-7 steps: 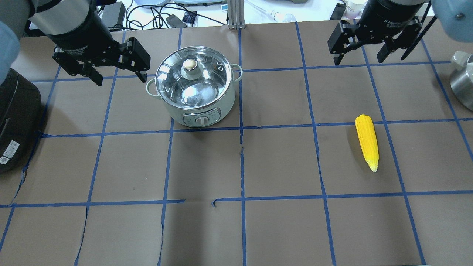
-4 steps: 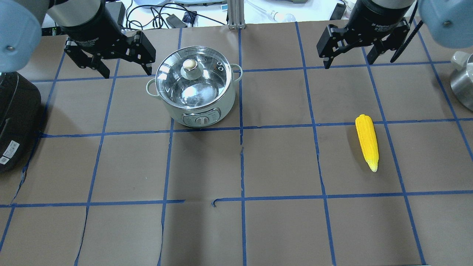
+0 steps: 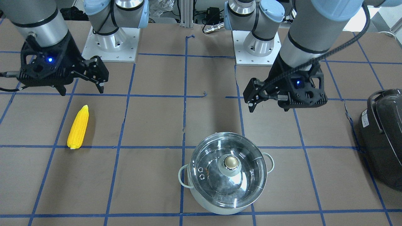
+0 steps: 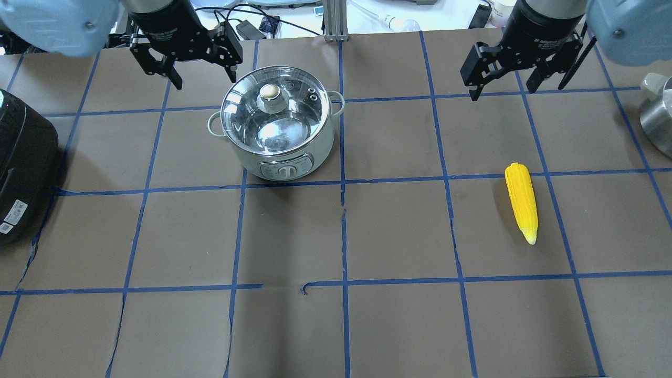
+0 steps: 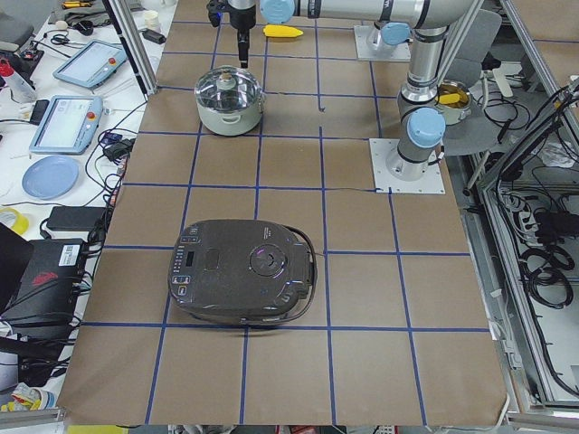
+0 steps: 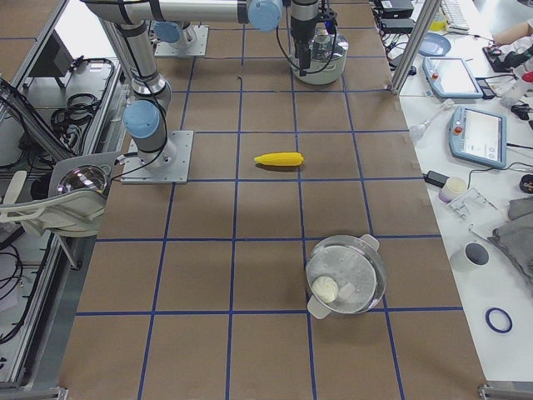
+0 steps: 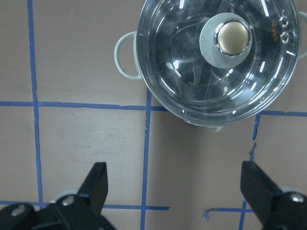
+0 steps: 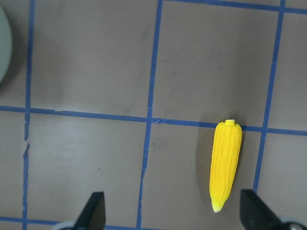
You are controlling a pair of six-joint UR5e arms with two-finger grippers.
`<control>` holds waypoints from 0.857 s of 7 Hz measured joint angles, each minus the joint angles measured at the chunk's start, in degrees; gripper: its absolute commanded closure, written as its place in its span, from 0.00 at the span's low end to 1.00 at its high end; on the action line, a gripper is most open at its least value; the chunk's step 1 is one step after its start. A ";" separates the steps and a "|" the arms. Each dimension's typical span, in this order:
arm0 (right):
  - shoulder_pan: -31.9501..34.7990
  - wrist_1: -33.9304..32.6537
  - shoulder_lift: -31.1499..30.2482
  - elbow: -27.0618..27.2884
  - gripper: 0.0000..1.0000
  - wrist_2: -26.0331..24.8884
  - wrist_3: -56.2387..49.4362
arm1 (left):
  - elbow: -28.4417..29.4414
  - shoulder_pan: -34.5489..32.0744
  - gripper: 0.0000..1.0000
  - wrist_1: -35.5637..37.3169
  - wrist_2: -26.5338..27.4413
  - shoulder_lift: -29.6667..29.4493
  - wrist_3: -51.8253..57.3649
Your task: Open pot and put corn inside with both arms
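Note:
The glass lid (image 3: 217,189) lets only shiny steel show through, so I should expect an empty steel pot (image 3: 211,205) when I lift the glass lid.
The steel pot (image 4: 278,136) stands left of centre with its glass lid (image 4: 294,113) and gold-capped knob (image 4: 270,93) on; it also shows in the front view (image 3: 227,191) and the left wrist view (image 7: 192,96). My left gripper (image 4: 206,79) is open and empty, hovering beyond the pot's far-left rim (image 7: 173,175). The yellow corn (image 4: 521,202) lies on the table at the right (image 3: 78,127) (image 8: 225,163). My right gripper (image 4: 504,92) (image 8: 172,201) is open and empty, high above the table beyond the corn.
A large dark appliance (image 4: 21,157) sits at the table's left edge (image 3: 383,138). A second steel pot (image 4: 656,118) stands at the right edge (image 6: 346,273). Cables and devices lie past the far table edge.
My left gripper has moved right and farther away, from beside the pot's left handle to beyond its far-left rim. My right gripper shifted only slightly. Pot and corn have not moved.

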 measured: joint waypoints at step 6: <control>-10.81 -38.59 7.68 28.52 0.00 0.24 -5.69 | 1.02 -4.23 0.08 14.87 0.02 -13.70 -4.04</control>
